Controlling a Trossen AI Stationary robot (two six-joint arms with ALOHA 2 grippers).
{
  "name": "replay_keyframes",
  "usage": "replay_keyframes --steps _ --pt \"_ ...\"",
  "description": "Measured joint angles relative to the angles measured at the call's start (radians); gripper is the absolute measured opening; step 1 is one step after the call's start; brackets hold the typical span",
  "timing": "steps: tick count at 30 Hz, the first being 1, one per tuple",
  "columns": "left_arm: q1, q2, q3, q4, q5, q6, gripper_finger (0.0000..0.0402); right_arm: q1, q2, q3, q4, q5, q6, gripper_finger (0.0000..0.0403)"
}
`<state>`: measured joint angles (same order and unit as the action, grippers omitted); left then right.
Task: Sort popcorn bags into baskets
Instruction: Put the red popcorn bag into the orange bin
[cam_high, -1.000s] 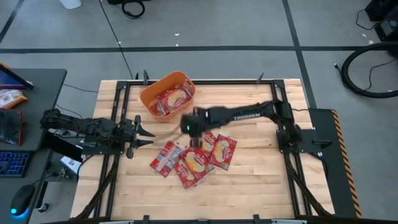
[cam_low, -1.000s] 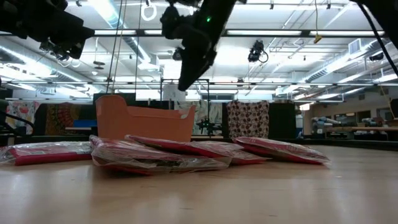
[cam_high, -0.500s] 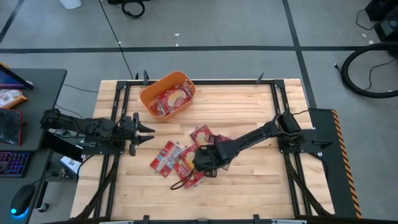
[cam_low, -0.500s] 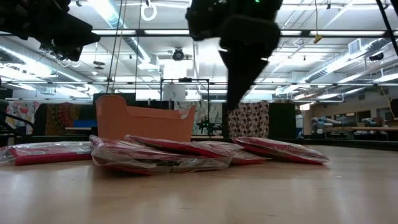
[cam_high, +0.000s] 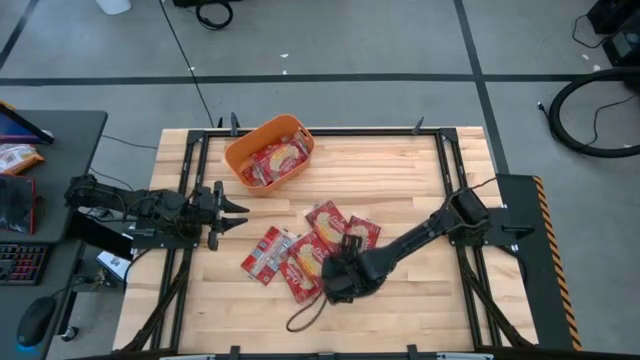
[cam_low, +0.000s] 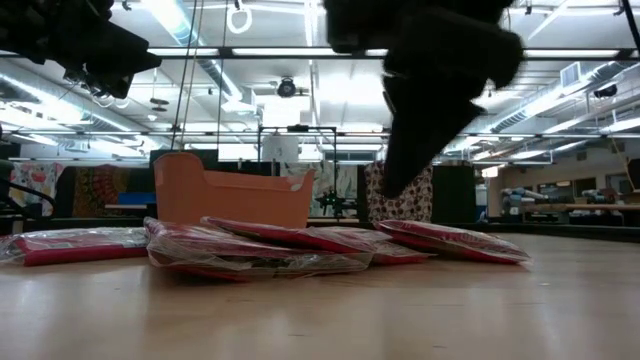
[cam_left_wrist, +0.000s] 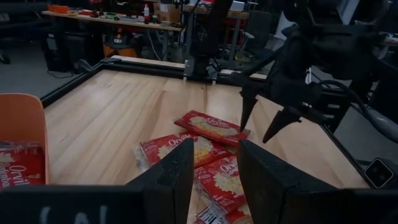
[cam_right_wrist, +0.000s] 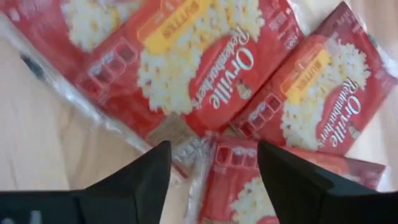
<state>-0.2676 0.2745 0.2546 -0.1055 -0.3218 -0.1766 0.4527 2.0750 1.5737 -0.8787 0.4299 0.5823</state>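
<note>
I expect the popcorn bag (cam_high: 366, 233) that my right gripper will close on next to come free alone when I lift and to leave its neighbours lying, because it has its printed front (cam_right_wrist: 245, 183) uncovered.
Several flat red popcorn bags (cam_high: 305, 262) lie overlapping on the table's middle, also shown in the low view (cam_low: 300, 240) and the left wrist view (cam_left_wrist: 205, 146). More bags (cam_high: 275, 160) lie inside the orange basket (cam_high: 240, 152) near the far left. My right gripper (cam_high: 338, 284) hangs open over the near right side of the pile, fingers pointing down (cam_left_wrist: 256, 132). Its wrist view shows bags (cam_right_wrist: 205, 68) just beyond the spread fingers (cam_right_wrist: 211, 180), untouched. My left gripper (cam_high: 232, 211) waits open at the table's left side.
The basket (cam_low: 230, 198) stands far behind the pile. A dark cable loop (cam_high: 305, 315) hangs near the right arm by the near edge. Bare wooden tabletop (cam_high: 430, 300) lies right of and in front of the pile. A black frame rail (cam_high: 330, 131) borders the table.
My right gripper has swung from beside the basket toward the table's near edge, coming down over the pile of bags. It has opened wider. The bags on the table have not moved.
</note>
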Motion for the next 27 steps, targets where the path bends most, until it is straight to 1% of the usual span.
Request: replay_keyframes --steps 3,7,14,17,27 --pt "0.0 0.0 0.0 0.0 0.0 0.004 0.0128 0.027 0.0 -0.028 0.003 0.068 -0.003 0.0253" --pt "0.0 0.0 0.0 0.0 0.0 0.005 0.0128 0.055 0.0 -0.069 0.032 0.147 -0.006 0.0253" --pt "0.0 0.0 0.0 0.0 0.0 0.004 0.0128 0.081 0.0 -0.158 0.136 0.167 0.003 0.025" --pt "0.0 0.0 0.0 -0.001 0.0 0.0 0.0128 0.089 0.0 -0.184 0.138 0.203 0.024 0.025" --pt "0.0 0.0 0.0 -0.003 0.0 0.005 0.0128 0.089 -0.001 -0.255 0.133 0.214 0.03 0.0248"
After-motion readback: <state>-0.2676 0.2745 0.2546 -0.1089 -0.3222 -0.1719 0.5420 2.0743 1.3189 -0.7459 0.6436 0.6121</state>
